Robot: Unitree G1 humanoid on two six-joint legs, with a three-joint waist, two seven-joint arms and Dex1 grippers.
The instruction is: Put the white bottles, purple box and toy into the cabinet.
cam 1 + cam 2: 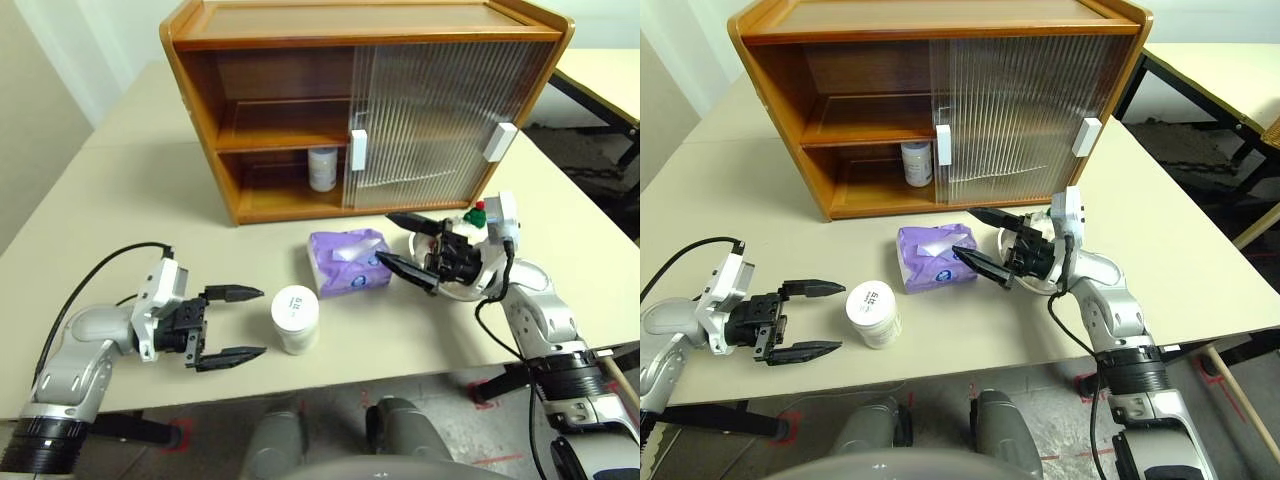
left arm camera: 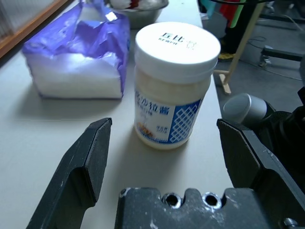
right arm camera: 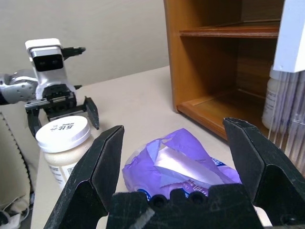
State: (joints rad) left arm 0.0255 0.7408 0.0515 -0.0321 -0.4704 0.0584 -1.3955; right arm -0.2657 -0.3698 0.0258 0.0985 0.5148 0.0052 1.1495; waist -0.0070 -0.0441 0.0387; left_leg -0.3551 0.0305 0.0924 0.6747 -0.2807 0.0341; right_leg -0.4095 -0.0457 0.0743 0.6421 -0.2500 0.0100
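Observation:
I should keep moving my left gripper forward until its open fingers surround the bottle's body (image 2: pixel 167 112), as the upright white bottle (image 1: pixel 296 318) stands centred ahead of them, clear of the purple box.
One white bottle (image 1: pixel 296 318) stands upright on the table, just ahead of the fingertips of my open left gripper (image 1: pixel 258 322), untouched. The other white bottle (image 1: pixel 322 168) stands on the cabinet's (image 1: pixel 200 60) lower shelf, at the edge of the sliding doors. The left half of the cabinet is open. The purple box (image 1: pixel 347 261) lies in front of the cabinet. My right gripper (image 1: pixel 385 238) is open at the box's right end and holds nothing. The toy (image 1: pixel 478 212), with its green hat and red pompom, peeks out behind the right wrist.
A shallow metal dish (image 2: pixel 143 12) sits beyond the purple box, under my right wrist. Both ribbed doors with white handles (image 1: pixel 357 150) cover the cabinet's right half. The table's front edge runs close below both grippers. A second table (image 1: pixel 600 75) stands at the back right.

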